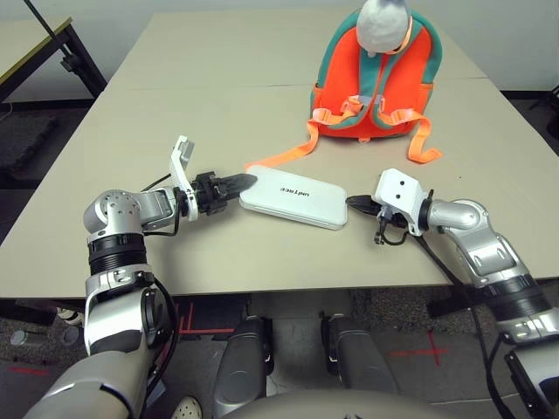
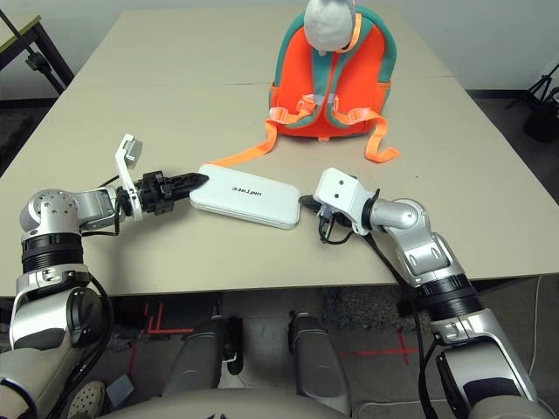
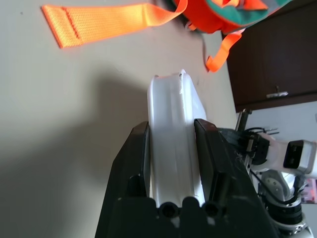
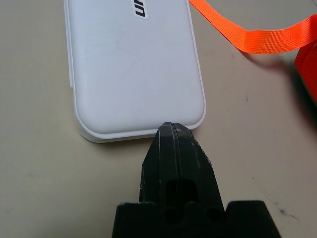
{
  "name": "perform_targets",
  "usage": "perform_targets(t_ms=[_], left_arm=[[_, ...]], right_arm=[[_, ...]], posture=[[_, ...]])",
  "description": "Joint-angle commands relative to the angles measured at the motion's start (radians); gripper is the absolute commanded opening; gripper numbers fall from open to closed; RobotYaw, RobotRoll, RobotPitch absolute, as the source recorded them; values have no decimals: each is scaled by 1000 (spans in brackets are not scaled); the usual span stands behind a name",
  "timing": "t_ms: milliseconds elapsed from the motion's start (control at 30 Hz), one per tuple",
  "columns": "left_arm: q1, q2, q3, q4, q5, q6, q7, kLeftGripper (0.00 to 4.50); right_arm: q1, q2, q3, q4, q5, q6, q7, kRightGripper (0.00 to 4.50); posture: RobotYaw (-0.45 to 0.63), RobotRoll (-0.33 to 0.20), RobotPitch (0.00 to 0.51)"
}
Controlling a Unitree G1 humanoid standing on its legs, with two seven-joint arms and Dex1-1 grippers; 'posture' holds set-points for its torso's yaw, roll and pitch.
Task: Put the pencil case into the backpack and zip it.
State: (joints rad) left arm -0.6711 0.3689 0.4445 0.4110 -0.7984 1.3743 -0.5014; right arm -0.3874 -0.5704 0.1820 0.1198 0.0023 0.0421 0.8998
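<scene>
I should first pull the backpack (image 1: 346, 80) closer by its teal straps (image 1: 376, 85) with my right gripper, because the backpack stands far behind the pencil case with its straps toward me.
The white pencil case (image 1: 293, 199) is held with its left end raised off the table, its "unitree" lettering up, between my two grippers. My left gripper (image 1: 247, 182) is shut on the case's left end; in the left wrist view its fingers (image 3: 136, 148) press on both faces of the case (image 3: 173, 148). My right gripper (image 1: 352, 202) is shut and holds nothing. Its closed tip (image 4: 171, 126) touches the case's right end (image 4: 133, 69). The orange and teal backpack (image 1: 376, 78) stands at the back right, straps toward me, with a grey soft piece (image 1: 384, 24) on top.
A long orange strap (image 1: 288, 154) trails from the backpack across the table to just behind the case's left end. The table's front edge (image 1: 262, 284) runs close below both grippers. A black-framed desk (image 1: 52, 44) stands off to the far left.
</scene>
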Motion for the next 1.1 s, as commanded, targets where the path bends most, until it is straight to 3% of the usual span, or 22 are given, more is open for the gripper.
perform_targets(t_ms=[33, 133, 233, 567, 833, 1100], left_arm=[[-2, -20, -22, 0, 3, 0, 2, 1294], [-15, -30, 30, -13, -17, -50, 6, 1283], [-46, -29, 79, -12, -35, -66, 26, 1279], [-63, -23, 88, -9, -57, -20, 34, 1237], [-51, -36, 71, -24, -58, -13, 22, 1229], [-121, 34, 140, -56, -75, -78, 35, 1229]], right_arm=[[4, 1, 9, 9, -7, -11, -2, 0], [5, -1, 10, 12, -14, -11, -7, 0], [5, -4, 13, 19, -24, -14, -12, 622], [-3, -1, 16, 37, -38, -25, -18, 4359], [3, -4, 12, 35, -43, -23, -20, 4500], [-4, -5, -10, 63, -60, 15, -74, 4500]], posture=[[-77, 0, 135], [-75, 0, 135], [-69, 0, 135], [-67, 0, 136], [-71, 0, 137], [-69, 0, 141]])
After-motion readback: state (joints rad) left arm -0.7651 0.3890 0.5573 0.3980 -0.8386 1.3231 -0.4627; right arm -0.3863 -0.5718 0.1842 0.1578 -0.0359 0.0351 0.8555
